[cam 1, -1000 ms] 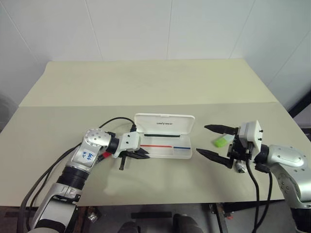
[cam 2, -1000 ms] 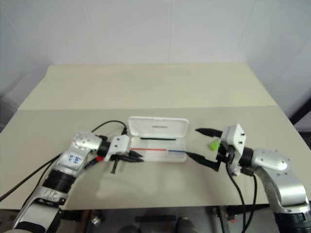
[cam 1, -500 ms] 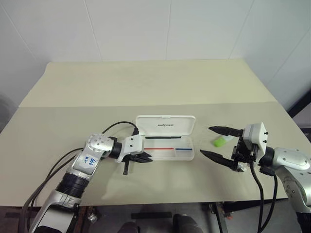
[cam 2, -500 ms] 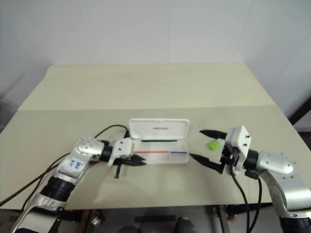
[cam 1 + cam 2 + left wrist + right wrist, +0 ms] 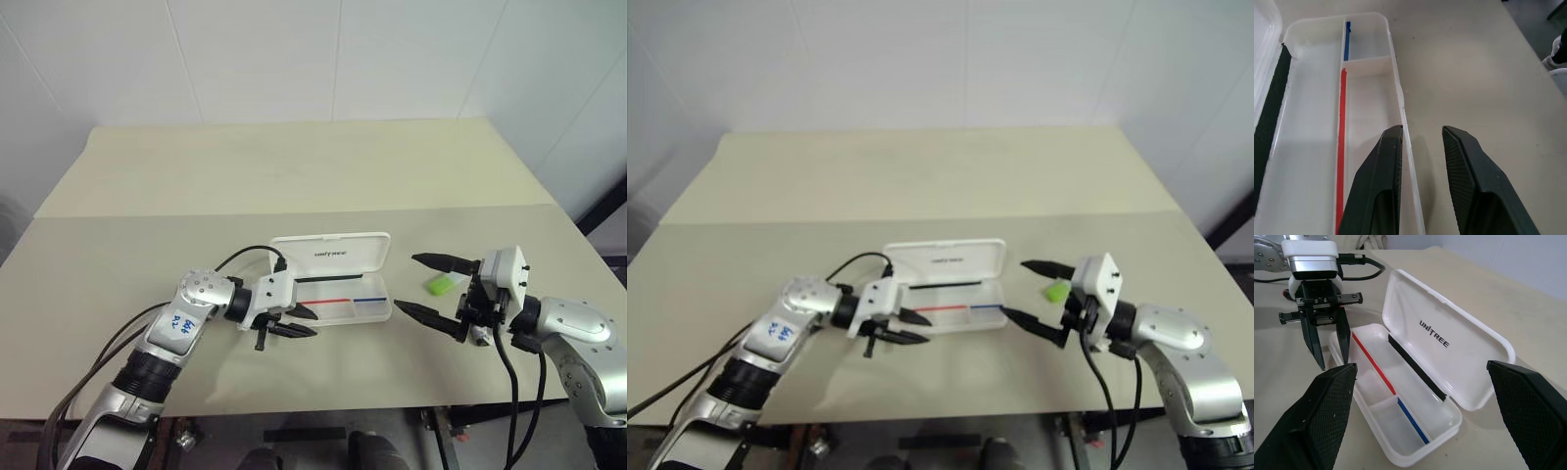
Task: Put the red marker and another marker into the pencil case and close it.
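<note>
I see that the red-striped divider leaves a long front slot in the pencil case, so the green highlighter will lie flat inside when I let it down.
The white pencil case lies open mid-table, lid tipped back. Its tray holds just the red and blue stripes. My left gripper is at the tray's front left corner. Its fingers stand slightly open astride the front wall, one finger over the tray and the other outside, gripping nothing. A small red bit beside the left wrist may be the red marker; the rest is hidden. The green highlighter lies right of the case. My right gripper hovers wide open by it, pointing at the case.
The beige table stretches far behind the case. A black cable loops from the left wrist just left of the lid. The table's front edge runs close below both grippers.
My left gripper's fingers have parted from shut to slightly open at the case's front wall. The head camera has shifted a little. The right gripper stays wide open in place.
</note>
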